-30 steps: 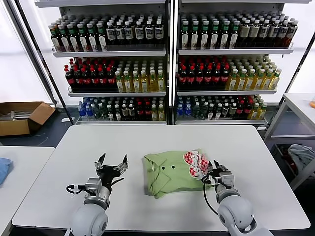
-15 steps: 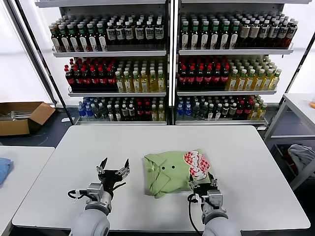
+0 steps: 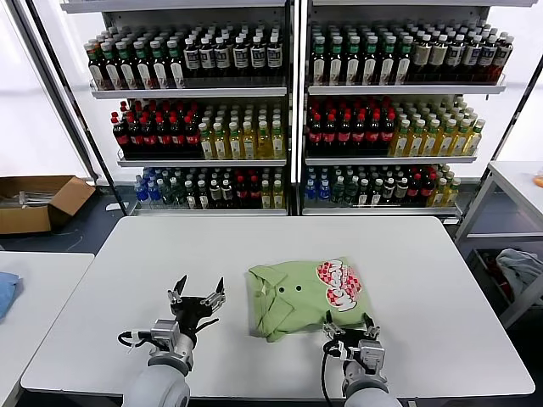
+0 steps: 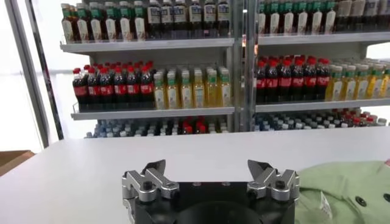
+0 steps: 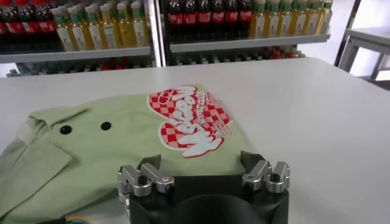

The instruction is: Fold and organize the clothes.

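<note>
My right gripper is to reach forward over the print (image 3: 341, 287) and push the cloth flat before it backs away, because the shirt's far edge (image 3: 339, 260) puffs up beside the checkered print.
The light green polo shirt (image 3: 295, 298) lies folded in the middle of the white table (image 3: 424, 280), collar and dark buttons to the left, red-and-white checkered print (image 3: 339, 284) at its right. It also shows in the right wrist view (image 5: 122, 140) and at the edge of the left wrist view (image 4: 347, 189). My right gripper (image 3: 350, 326) is open and empty, low at the shirt's near right edge; its fingertips (image 5: 152, 163) stand just short of the cloth. My left gripper (image 3: 197, 292) is open and empty, above bare table left of the shirt.
Shelves of bottles (image 3: 288, 110) stand behind the table. A second table (image 3: 34, 288) with a blue cloth (image 3: 5, 292) is at the left, a cardboard box (image 3: 38, 199) on the floor beyond it. A grey-blue fabric heap (image 3: 519, 267) lies at the right.
My right gripper has let go of the shirt's right edge and drawn back toward the near edge, now open. The shirt's printed flap lies flatter. My left gripper drifted slightly nearer.
</note>
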Motion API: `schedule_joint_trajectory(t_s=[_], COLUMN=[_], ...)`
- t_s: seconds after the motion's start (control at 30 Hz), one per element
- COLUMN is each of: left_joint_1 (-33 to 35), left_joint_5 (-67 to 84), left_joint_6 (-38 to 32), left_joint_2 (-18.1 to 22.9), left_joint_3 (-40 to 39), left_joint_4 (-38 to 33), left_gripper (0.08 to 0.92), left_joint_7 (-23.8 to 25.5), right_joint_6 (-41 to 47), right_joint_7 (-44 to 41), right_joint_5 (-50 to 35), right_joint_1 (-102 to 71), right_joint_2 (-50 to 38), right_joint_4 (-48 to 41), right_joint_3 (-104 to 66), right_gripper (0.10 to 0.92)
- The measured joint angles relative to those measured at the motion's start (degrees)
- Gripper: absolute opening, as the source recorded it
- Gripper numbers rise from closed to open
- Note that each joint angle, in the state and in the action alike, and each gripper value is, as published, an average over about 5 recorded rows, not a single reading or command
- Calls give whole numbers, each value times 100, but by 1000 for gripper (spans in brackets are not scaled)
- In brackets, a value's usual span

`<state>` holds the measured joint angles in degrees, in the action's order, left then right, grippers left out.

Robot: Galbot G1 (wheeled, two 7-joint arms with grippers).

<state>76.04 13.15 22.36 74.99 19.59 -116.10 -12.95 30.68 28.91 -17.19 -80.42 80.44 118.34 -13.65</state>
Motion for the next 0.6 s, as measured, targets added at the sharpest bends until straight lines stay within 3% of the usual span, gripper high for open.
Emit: schedule_joint_trajectory(t_s=[0.6], left_joint_1=[91], left_joint_5=[-2], left_joint_6=[-2], left_joint_2=[17], left_joint_3=[27], left_joint_4=[-50], left_gripper=[823], left_joint_7=[23], right_joint_6=[71], right_joint_7=[94], right_joint_5=[-403], right_joint_1=[-147], right_joint_2=[15], right_joint_4=[-19], right_joint_3=[20], right_gripper=[823])
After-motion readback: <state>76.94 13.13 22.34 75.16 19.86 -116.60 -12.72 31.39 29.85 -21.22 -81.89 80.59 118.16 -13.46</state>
